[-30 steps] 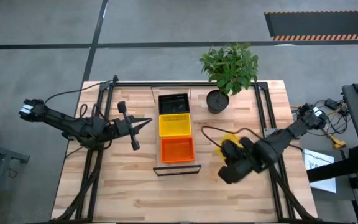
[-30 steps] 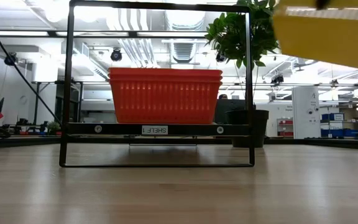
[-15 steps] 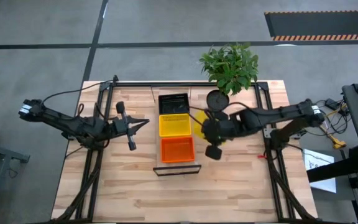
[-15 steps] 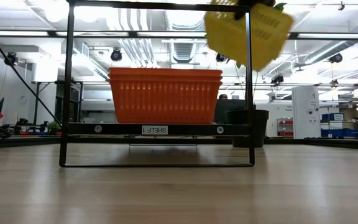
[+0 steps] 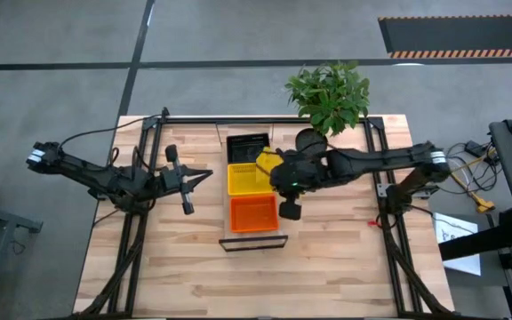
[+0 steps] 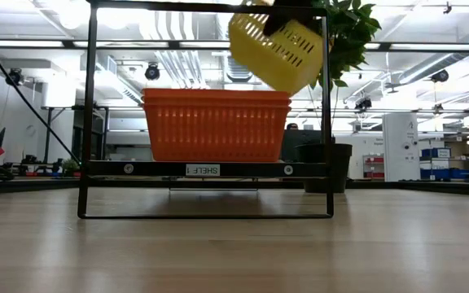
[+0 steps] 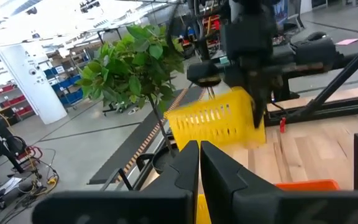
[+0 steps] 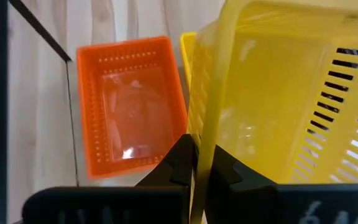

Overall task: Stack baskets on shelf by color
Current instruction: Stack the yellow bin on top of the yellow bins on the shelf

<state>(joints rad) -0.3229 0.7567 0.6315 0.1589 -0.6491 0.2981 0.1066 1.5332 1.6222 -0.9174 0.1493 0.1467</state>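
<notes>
The held yellow basket (image 6: 277, 55) has its opening up and is beside the empty yellow basket on the shelf (image 5: 244, 180), so the robot's right gripper keeps going over the empty one, then lowers and lets go there.
The shelf (image 5: 254, 240) stands mid-table and carries a black basket (image 5: 248, 146) at its far end, a yellow basket (image 5: 246, 181) in the middle and a red basket (image 5: 253, 214) at its near end. In the low view the red one shows as a stack (image 6: 216, 124). My right gripper (image 5: 280, 176) is shut on another yellow basket (image 6: 278, 47), held tilted in the air over the shelf's right side. It also shows in the left wrist view (image 7: 215, 122). My left gripper (image 5: 191, 178) is shut and empty, left of the shelf. My right gripper pinches the yellow basket's side wall at its rim (image 8: 205, 134), one finger (image 8: 178, 163) outside and one finger (image 8: 230, 168) inside. The fingers come from above, pointing down. The basket is lifted clear and hangs tilted, above the level of the red stack.
A black plant pot (image 5: 310, 142) with a leafy plant (image 5: 329, 92) stands just right of the shelf's far end, close behind my right arm. The black shelf frame's posts (image 6: 326, 114) rise beside the held basket. Bare wooden tabletop (image 5: 194, 267) lies toward the near edge.
My right gripper has carried the yellow basket from the table's right side toward the left and far edges, up to the shelf's right side. The basket has stayed lifted and now hangs tilted. My left arm has kept still.
</notes>
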